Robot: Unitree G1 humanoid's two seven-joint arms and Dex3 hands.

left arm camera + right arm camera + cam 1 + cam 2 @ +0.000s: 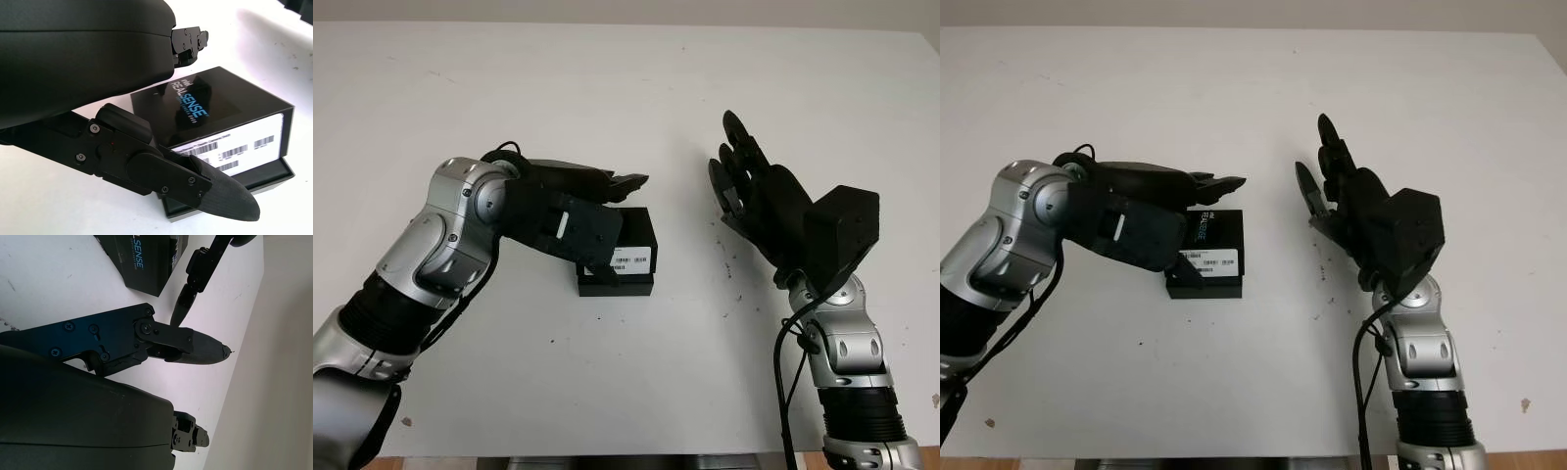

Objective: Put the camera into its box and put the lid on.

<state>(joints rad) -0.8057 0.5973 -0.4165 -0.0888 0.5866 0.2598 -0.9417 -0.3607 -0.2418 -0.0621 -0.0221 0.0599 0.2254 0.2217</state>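
Note:
My gripper will pull the lid (640, 231) toward me. The lid should slide over the box's base and settle flush, because the base's near edge (619, 290) sticks out beneath the lid.
A black camera box (632, 257) printed with "RealSense" lies in the middle of the white table (607, 78). Its lid (220, 112), which carries a white barcode label, sits on top, and the base (266, 176) sticks out a little beneath it at the near side. The lid hides the inside. My left hand (612, 196) hovers over the box's left part, open, one finger (215, 188) down beside the near-left corner. Well to the right of the box, my right hand (744, 181) is raised and open, holding nothing.
Bare white tabletop surrounds the box on all sides, with a few small dark specks (726, 257) between the box and my right hand. The table's front edge (607, 456) runs near my arms.

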